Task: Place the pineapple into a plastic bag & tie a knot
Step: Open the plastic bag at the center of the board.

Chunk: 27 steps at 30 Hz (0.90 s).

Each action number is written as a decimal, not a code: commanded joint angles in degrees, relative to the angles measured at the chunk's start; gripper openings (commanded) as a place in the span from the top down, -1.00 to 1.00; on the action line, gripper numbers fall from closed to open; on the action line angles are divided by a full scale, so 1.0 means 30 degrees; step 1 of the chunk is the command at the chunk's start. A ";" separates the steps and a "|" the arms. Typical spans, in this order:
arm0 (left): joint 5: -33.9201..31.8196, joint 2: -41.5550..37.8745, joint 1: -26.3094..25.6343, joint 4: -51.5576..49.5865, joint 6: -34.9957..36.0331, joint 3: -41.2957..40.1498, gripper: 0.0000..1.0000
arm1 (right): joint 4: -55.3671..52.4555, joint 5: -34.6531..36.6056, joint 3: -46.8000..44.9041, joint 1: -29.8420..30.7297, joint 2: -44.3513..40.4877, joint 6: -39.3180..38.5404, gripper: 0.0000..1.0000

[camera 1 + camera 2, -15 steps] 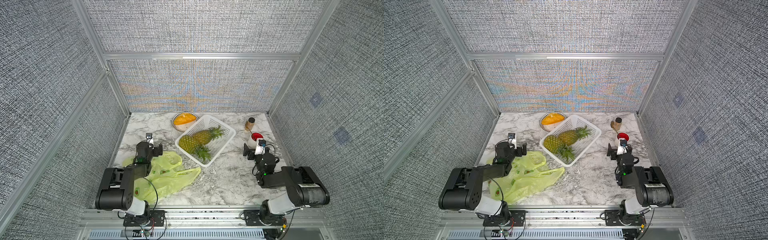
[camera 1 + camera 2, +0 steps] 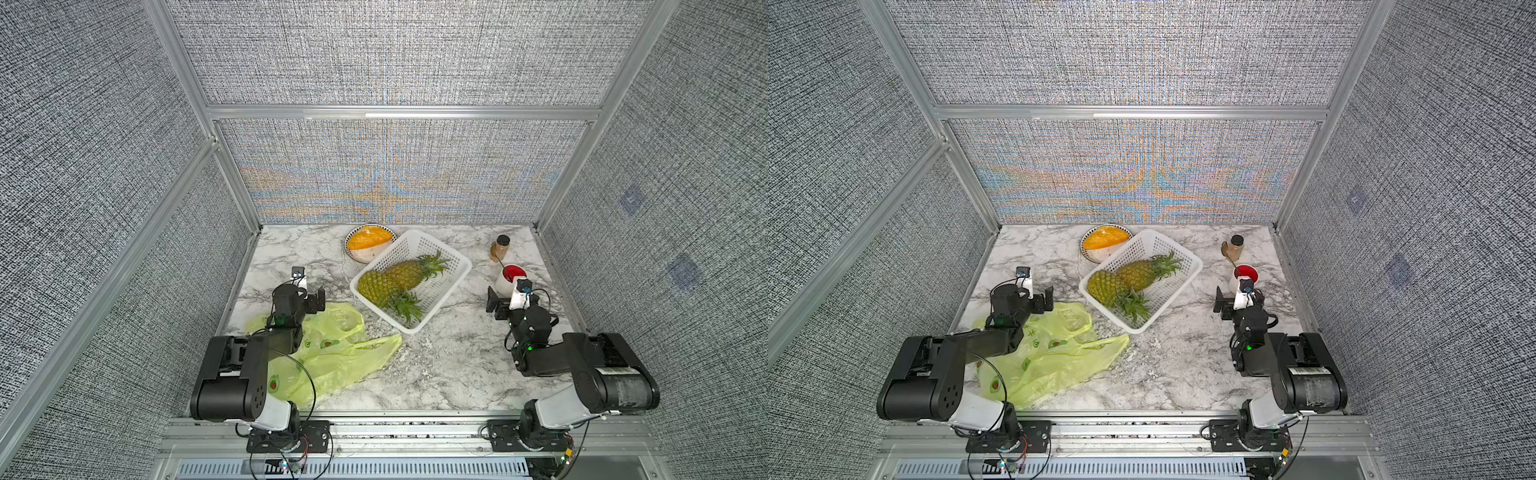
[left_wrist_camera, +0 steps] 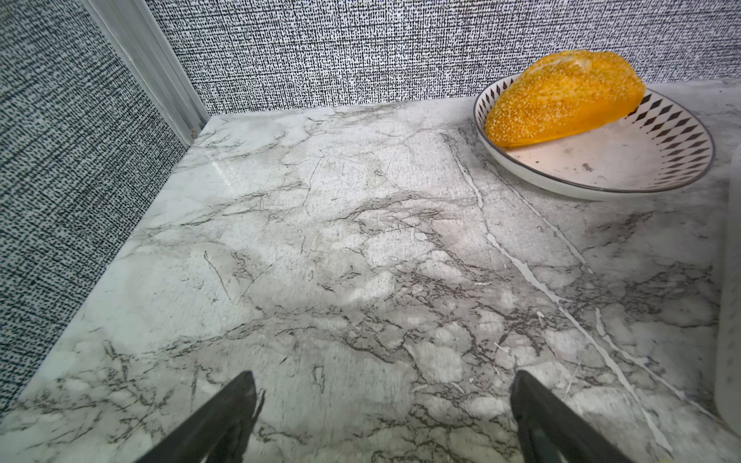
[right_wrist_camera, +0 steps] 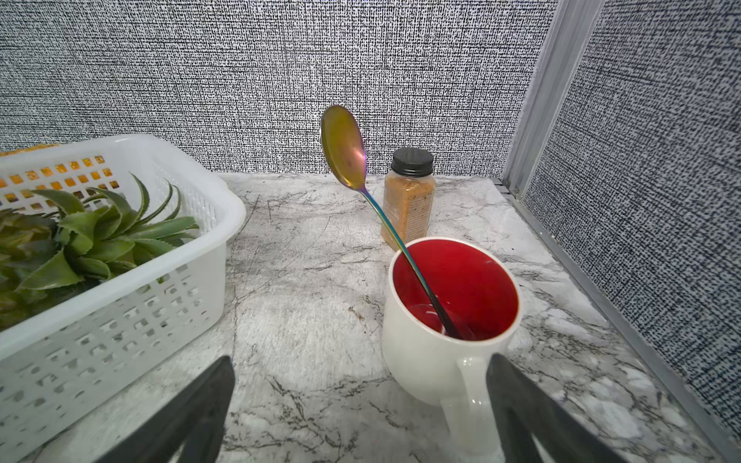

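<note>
The plastic bag (image 2: 340,358) is lying flat and crumpled (image 2: 318,342), so its limp, empty body will slide along in folds when the robot pulls the bag's edge toward the basket.
Two pineapples (image 2: 411,272) (image 2: 376,286) lie side by side in a white perforated basket (image 2: 457,259) at the table's middle back. The plastic bag (image 2: 340,353) lies flat and crumpled at the front left, partly under my left arm, its handle loops loose toward the basket. No knot is in view. My left gripper (image 2: 305,293) hovers open just behind the bag, over bare marble (image 3: 383,381). My right gripper (image 2: 513,297) stands open on the right, low over the table (image 4: 359,368), with a mug's handle just inside one finger, untouched.
A patterned plate (image 3: 601,160) with an orange bread roll (image 2: 368,243) sits behind the basket. A white mug (image 4: 425,352) with a red inside holds a spoon (image 4: 345,148). A spice jar (image 4: 409,200) stands behind it. Walls enclose three sides.
</note>
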 commanded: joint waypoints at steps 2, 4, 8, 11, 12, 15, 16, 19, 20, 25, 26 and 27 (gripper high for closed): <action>-0.0166 -0.0407 0.0032 -0.0830 -0.0019 0.0531 -1.00 | 0.0084 -0.0039 -0.0022 0.0005 -0.0121 0.0098 -0.96; 0.0519 -0.1271 0.0025 -0.1675 0.0303 0.0682 -1.00 | 0.0399 0.0225 -0.0226 0.0032 -0.0454 0.0213 -0.96; 0.0282 -0.4985 0.0028 -0.4614 0.0506 0.0794 -1.00 | -0.1784 0.0585 -0.0783 0.0027 -0.3947 0.0493 -0.96; 0.0763 -0.7497 0.0035 -0.7846 0.1489 0.1737 -1.00 | -0.5502 0.1041 -0.0618 0.0030 -0.7221 0.0990 -0.96; 0.1112 -0.8035 0.0034 -0.9370 0.2038 0.2337 -0.96 | -0.6802 0.1304 -0.0467 0.0018 -0.8195 0.1622 -0.96; 0.2494 -0.9008 0.0030 -1.3706 0.3530 0.4370 -0.81 | -1.2263 0.1460 0.1061 -0.0154 -1.0608 0.4276 -0.95; 0.3316 -0.9226 0.0029 -1.4877 0.3944 0.4807 -0.79 | -1.3747 0.0826 0.1654 -0.0224 -1.0932 0.4373 -0.95; 0.6932 -0.9968 0.0028 -1.8066 0.5917 0.6120 -0.79 | -1.7507 -0.1592 0.3649 -0.0205 -1.1348 0.4582 -0.96; 0.8376 -1.0183 0.0031 -1.8974 0.6577 0.6378 -0.79 | -1.8336 -0.2488 0.4167 -0.0115 -1.1348 0.4773 -0.95; 1.2336 -1.0449 -0.0875 -2.3744 1.0633 0.7184 -0.81 | -1.9924 -0.3948 0.5620 0.3181 -1.1289 0.3875 -0.88; 1.2294 -1.0265 -0.1298 -2.4689 1.1454 0.7380 -0.82 | -2.0063 -0.3630 0.5875 0.4505 -1.1290 0.3305 -0.88; 1.2142 -0.9954 -0.1730 -2.5480 1.2130 0.7474 -0.84 | -2.0108 -0.3281 0.6080 0.5640 -1.1261 0.2917 -0.88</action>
